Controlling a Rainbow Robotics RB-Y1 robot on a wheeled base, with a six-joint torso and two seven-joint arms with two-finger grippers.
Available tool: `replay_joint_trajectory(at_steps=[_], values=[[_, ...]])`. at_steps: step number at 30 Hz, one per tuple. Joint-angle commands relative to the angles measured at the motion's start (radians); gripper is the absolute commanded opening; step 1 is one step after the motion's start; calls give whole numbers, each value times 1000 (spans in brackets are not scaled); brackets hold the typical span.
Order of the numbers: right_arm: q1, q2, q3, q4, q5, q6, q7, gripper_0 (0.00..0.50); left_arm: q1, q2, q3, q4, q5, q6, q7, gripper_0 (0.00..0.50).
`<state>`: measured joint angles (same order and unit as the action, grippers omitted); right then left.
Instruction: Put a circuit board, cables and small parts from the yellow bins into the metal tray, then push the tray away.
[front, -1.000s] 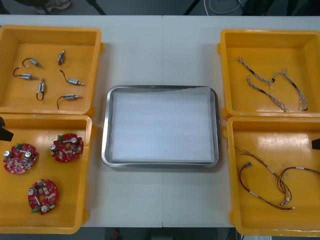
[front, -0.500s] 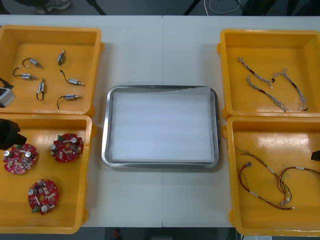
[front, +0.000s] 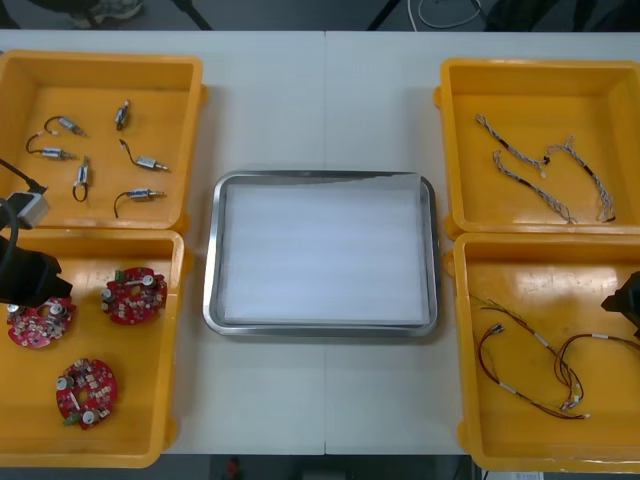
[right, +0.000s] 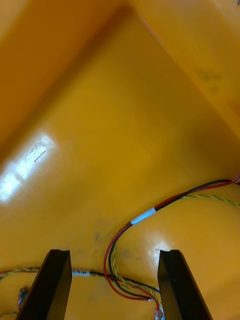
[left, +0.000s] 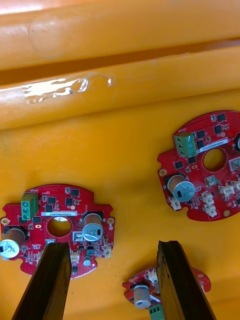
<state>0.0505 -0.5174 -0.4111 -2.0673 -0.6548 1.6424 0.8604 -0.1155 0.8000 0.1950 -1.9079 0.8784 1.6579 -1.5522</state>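
Note:
I expect the red and yellow cable (front: 600, 336) to come free alone when I lift it, because it overlaps the others only at its curved end (front: 566, 379).
Three round red circuit boards (front: 135, 295) lie in the near left yellow bin (front: 175, 350). My left gripper (front: 28, 280) hangs over that bin's far left corner, just beyond the leftmost board (front: 38, 325). In the left wrist view the left gripper (left: 112, 280) is open, with one board (left: 57, 227) by one finger, another board (left: 205, 170) farther off and a third (left: 160, 292) low between the fingers. My right gripper (front: 625, 300) is at the right edge of the near right bin (front: 460, 340). It stands open (right: 114, 280) above red and yellow cables (right: 145, 216). The metal tray (front: 212, 260) holds nothing.
The far left bin (front: 195, 130) holds several small metal parts (front: 140, 162). Twisted blue and white cables (front: 545, 165) lie in the far right bin (front: 448, 140). Red and yellow cables (front: 545, 365) spread across the near right bin's floor.
My left gripper has come in from the left edge over the circuit board bin. My right gripper has edged further into view at the right side.

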Motion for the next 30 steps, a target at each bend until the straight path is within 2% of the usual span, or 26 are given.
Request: replay_joint_trajectory(at_steps=[1, 6, 15, 30], values=[[29, 7, 41, 32, 20, -41, -50, 500, 28, 2, -22, 0, -19, -20, 89, 500], [23, 7, 107, 82, 35, -102, -158, 500, 30, 5, -55, 18, -39, -52, 90, 500], [6, 8, 153, 127, 53, -121, -325, 500, 42, 13, -98, 33, -68, -105, 98, 500], [-11, 7, 176, 190, 70, -144, -392, 500, 51, 19, -135, 72, -90, -150, 93, 500]])
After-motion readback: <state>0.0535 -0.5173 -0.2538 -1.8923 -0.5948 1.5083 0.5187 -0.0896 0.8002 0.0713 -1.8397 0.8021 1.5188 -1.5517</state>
